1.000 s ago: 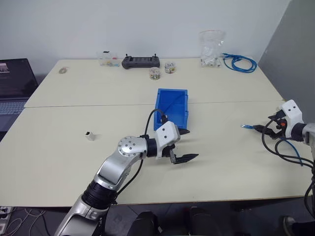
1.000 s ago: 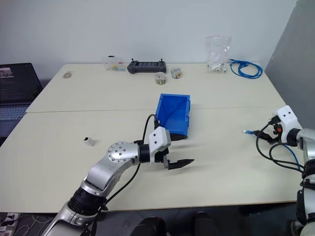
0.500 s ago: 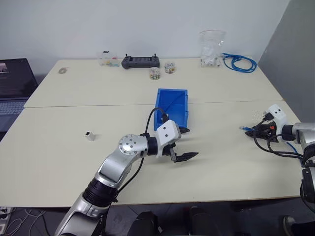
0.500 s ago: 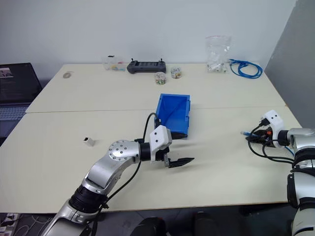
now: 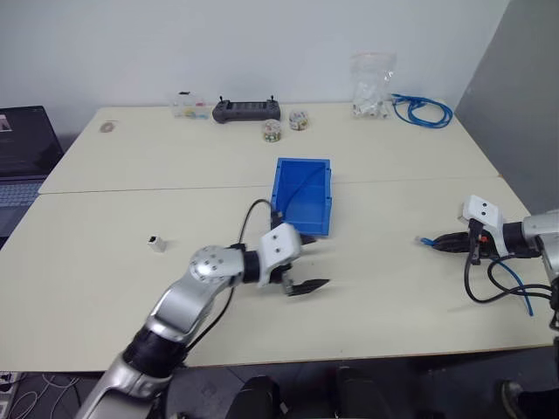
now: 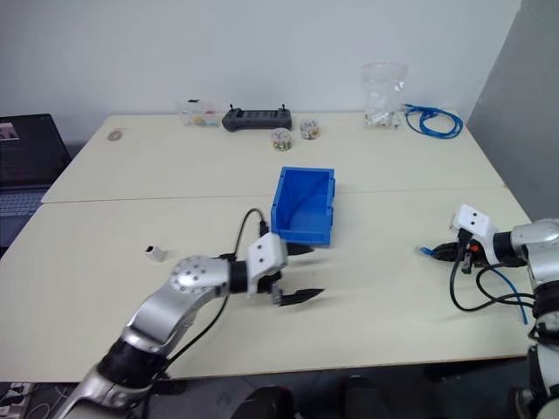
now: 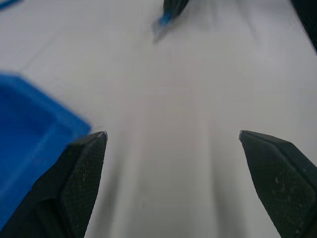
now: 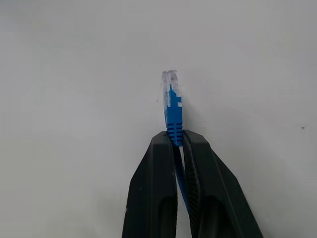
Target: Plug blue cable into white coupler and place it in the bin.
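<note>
The blue cable bows smoothly [image 5: 517, 278] behind my right gripper. When I carry the plug, its tail [image 5: 529, 307] will stick out in a stiff curve.
My right gripper [image 5: 447, 242] is shut on the blue cable just behind its clear plug [image 8: 171, 96], at the table's right side. The plug sticks out past the fingertips [image 8: 159, 141] and points left; the rest of the cable ends on the table near the right edge [image 5: 514, 292]. The white coupler [image 5: 156, 243] sits alone on the left part of the table, far from both grippers. The bin [image 5: 302, 194] stands in the middle. Just in front of the bin's near end, my left gripper [image 5: 306, 267] hangs open and empty, pointing right.
Along the far edge lie a coiled blue cable bundle [image 5: 423, 110], a clear plastic bag [image 5: 372, 83], a black controller [image 5: 247, 109] and small jars [image 5: 272, 129]. A laptop [image 5: 22, 148] sits past the left edge.
My right gripper has turned, moved a little leftward, and shut on the cable behind its plug. My left gripper has drifted left and lower, staying open.
</note>
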